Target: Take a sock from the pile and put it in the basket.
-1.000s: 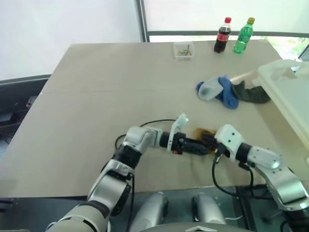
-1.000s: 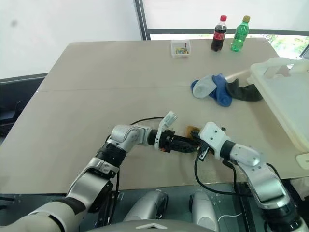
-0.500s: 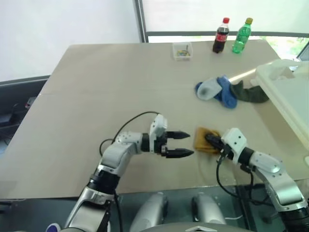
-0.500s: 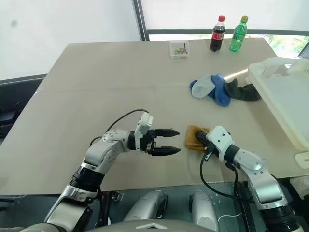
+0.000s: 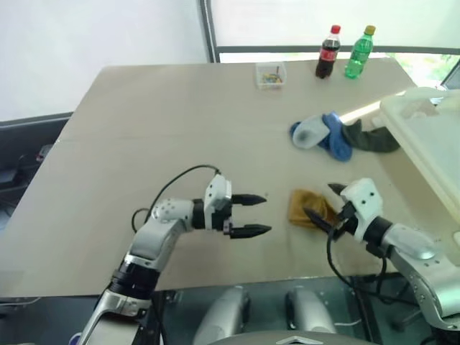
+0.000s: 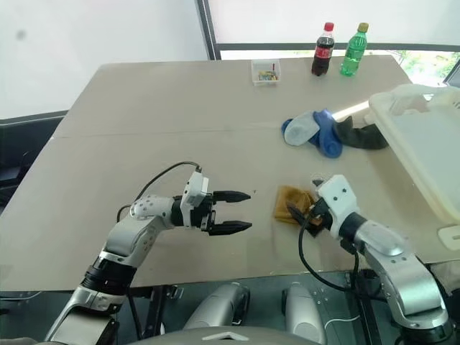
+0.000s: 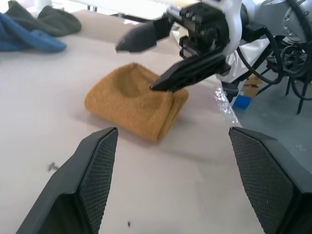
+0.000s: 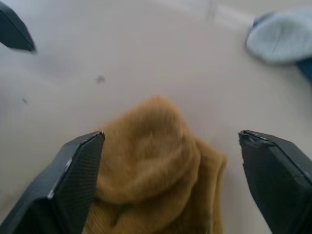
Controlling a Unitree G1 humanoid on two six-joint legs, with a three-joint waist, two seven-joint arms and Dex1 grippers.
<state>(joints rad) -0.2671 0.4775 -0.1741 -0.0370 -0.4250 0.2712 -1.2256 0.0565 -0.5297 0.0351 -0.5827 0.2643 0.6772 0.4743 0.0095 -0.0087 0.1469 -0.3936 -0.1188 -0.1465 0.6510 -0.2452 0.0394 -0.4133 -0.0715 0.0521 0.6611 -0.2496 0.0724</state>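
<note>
I expect the mustard yellow sock (image 5: 307, 208) to bunch into folds and stay a tight bundle when I pick it up, because its layers (image 8: 187, 178) lie folded over each other.
A mustard yellow sock (image 5: 302, 207) lies folded on the table near its front edge, apart from the pile (image 5: 336, 134) of pale blue-white, royal blue and dark socks further back on the right. My right gripper (image 5: 321, 203) is open just right of the mustard sock, its fingers spread around the sock's near end, one tip close to the fabric (image 7: 134, 100). My left gripper (image 5: 249, 214) is open and holds nothing, a short way left of the sock and pointing at it. The white basket (image 5: 430, 133) stands at the table's right edge.
At the far edge of the table stand a small clear box (image 5: 272, 75), a cola bottle (image 5: 328, 52) and a green bottle (image 5: 359, 52). Bare tabletop stretches across the left and middle. Cables loop from both wrists.
My right gripper has opened and let go of the mustard sock, which now lies on the table. My left gripper has drawn back to the left, away from the sock.
</note>
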